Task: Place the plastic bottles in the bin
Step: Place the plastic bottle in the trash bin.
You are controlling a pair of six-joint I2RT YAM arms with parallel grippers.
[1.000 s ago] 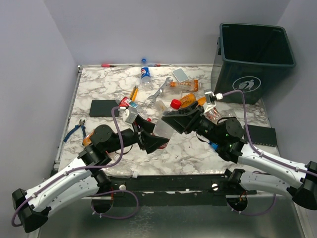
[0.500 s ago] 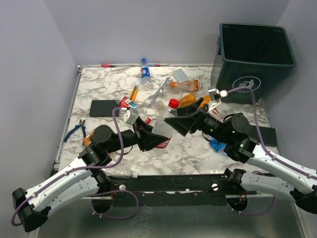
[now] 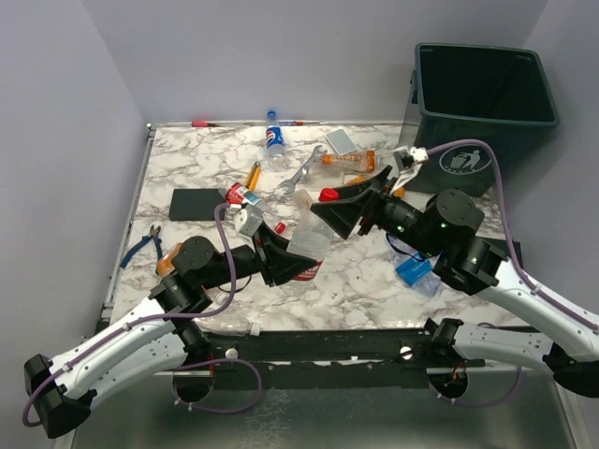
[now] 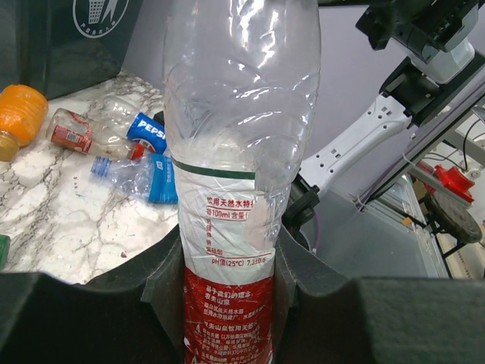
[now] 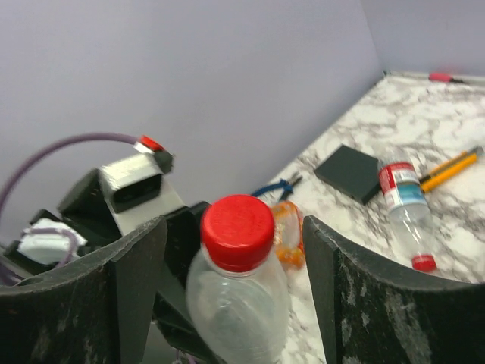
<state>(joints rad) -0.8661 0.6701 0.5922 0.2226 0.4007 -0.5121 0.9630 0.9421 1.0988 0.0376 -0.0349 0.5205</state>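
Observation:
The bin (image 3: 482, 105) is too far away for my left gripper to reach, so next my right gripper grabs the bottle near its red cap (image 3: 328, 195) and brings it over the bin.
My left gripper (image 3: 290, 257) (image 4: 227, 292) is shut on the lower body of a clear plastic bottle (image 3: 307, 238) (image 4: 231, 152) with a red-and-white label, held tilted up over the table's near middle. Its red cap (image 3: 328, 195) (image 5: 237, 230) sits between the fingers of my right gripper (image 3: 325, 210) (image 5: 231, 239), which stands open and clear of it on both sides. Other bottles lie on the marble: a Pepsi one (image 3: 273, 140), an orange-labelled one (image 3: 348, 161), a red-labelled one (image 3: 241, 195), a blue-labelled one (image 3: 416, 271). The dark green bin (image 3: 487, 103) stands at the far right.
A silver wrench (image 3: 301, 173) and a yellow-handled tool (image 3: 253, 175) lie mid-table. Blue pliers (image 3: 142, 245) are at the left edge. Black blocks lie at the left (image 3: 197, 204) and right (image 3: 491, 253). A grey card (image 3: 342, 140) lies near the back.
The bottle has passed from my right gripper to my left: the left shut on its body, the right opened and rose a little, the cap still between its fingers.

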